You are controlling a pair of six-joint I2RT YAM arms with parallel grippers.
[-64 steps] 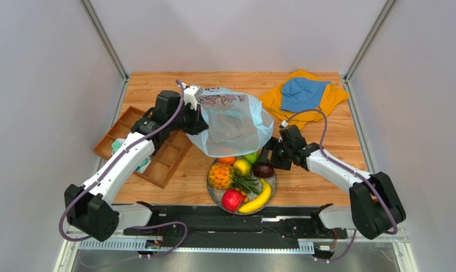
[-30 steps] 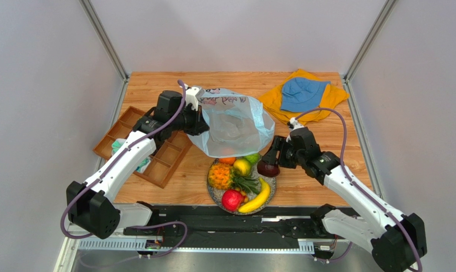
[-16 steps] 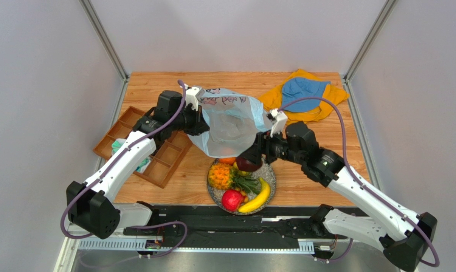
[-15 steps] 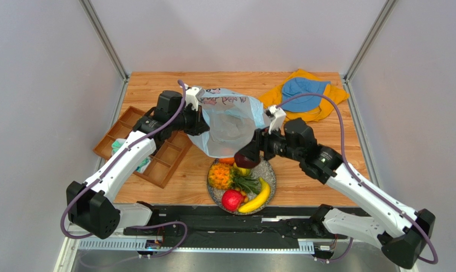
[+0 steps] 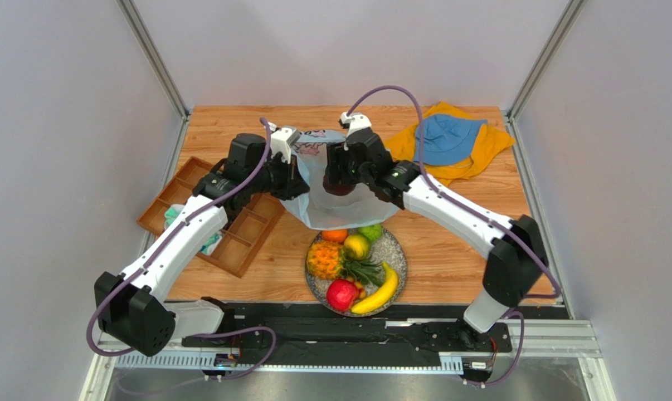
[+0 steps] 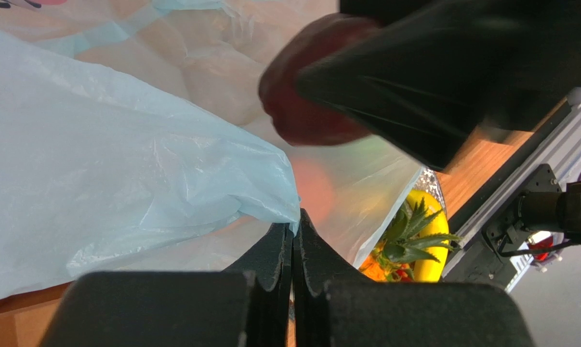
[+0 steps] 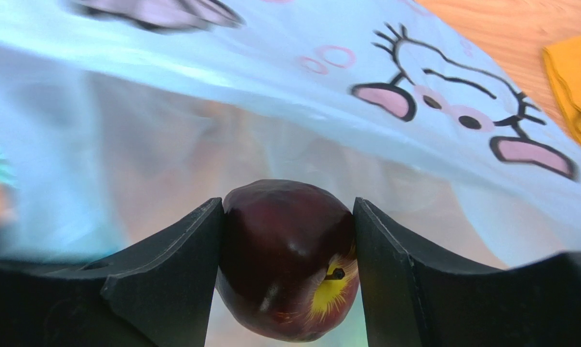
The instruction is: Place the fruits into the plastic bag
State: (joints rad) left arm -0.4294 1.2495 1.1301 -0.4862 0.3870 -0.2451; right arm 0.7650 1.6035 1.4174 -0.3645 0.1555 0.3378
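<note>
I should lower my right gripper further before I let go over the bag's inner film (image 5: pixel 344 207), because the dark maroon fruit (image 5: pixel 339 187) is inside the bag's opening that my left gripper holds up.
The light blue plastic bag (image 5: pixel 360 200) lies at the table's middle. My left gripper (image 5: pixel 300 177) is shut on the bag's edge (image 6: pixel 282 206) and holds its mouth up. My right gripper (image 5: pixel 341 179) is shut on the dark maroon fruit (image 7: pixel 290 253) and holds it at the bag's open mouth, over the bag's inner film (image 7: pixel 221 137). That fruit also shows in the left wrist view (image 6: pixel 308 101). The orange (image 5: pixel 335 236), green apple (image 5: pixel 370 232), yellow-green fruit (image 5: pixel 357 246), pineapple (image 5: pixel 324 260), red apple (image 5: pixel 343 294) and banana (image 5: pixel 383 292) sit on the speckled plate (image 5: pixel 398 251).
A wooden compartment tray (image 5: pixel 230 238) lies at the left under my left arm, with a green item (image 5: pixel 176 215) in it. A blue hat (image 5: pixel 446 138) rests on a yellow cloth (image 5: pixel 490 146) at the back right. The plate is near the front edge.
My right arm lifted the dark maroon fruit off the plate's right side and carried it up and left to the bag's mouth. My left gripper kept its hold on the bag.
</note>
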